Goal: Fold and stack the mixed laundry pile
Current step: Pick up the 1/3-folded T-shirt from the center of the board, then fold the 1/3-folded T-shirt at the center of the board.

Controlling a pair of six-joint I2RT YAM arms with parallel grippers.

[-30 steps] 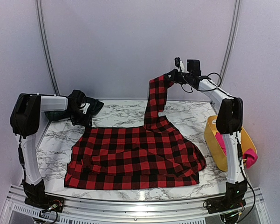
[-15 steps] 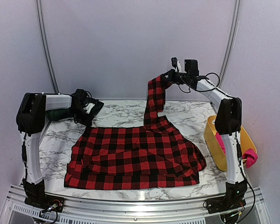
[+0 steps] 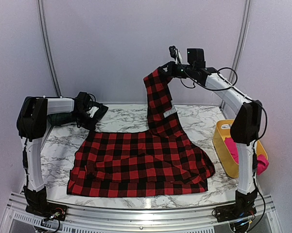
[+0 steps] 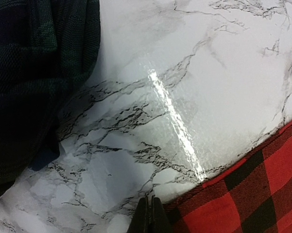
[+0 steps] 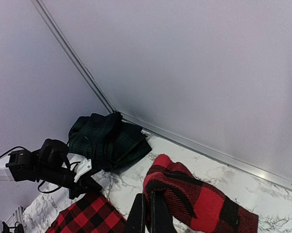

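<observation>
My left gripper should now pull the far corner toward me until that side lies flat, then let go. It is pinching the corner low beside the spread checked cloth.
The red-and-black checked garment lies spread over the marble table. My right gripper is shut on one far corner of it and holds that corner high above the back of the table, so a strip of cloth hangs down. In the right wrist view the gripper pinches bunched checked cloth. My left gripper sits at the garment's far left corner. There the gripper is shut at the cloth's edge. The dark green-black plaid garment lies bunched at the back left.
A yellow tub stands at the table's right edge beside the right arm. The magenta-pink garment lies in it and hangs over its right edge, near the front. Grey walls close the back and sides.
My right gripper has lifted the checked corner higher and a little to the left. My left gripper has shut at the garment's far left corner.
</observation>
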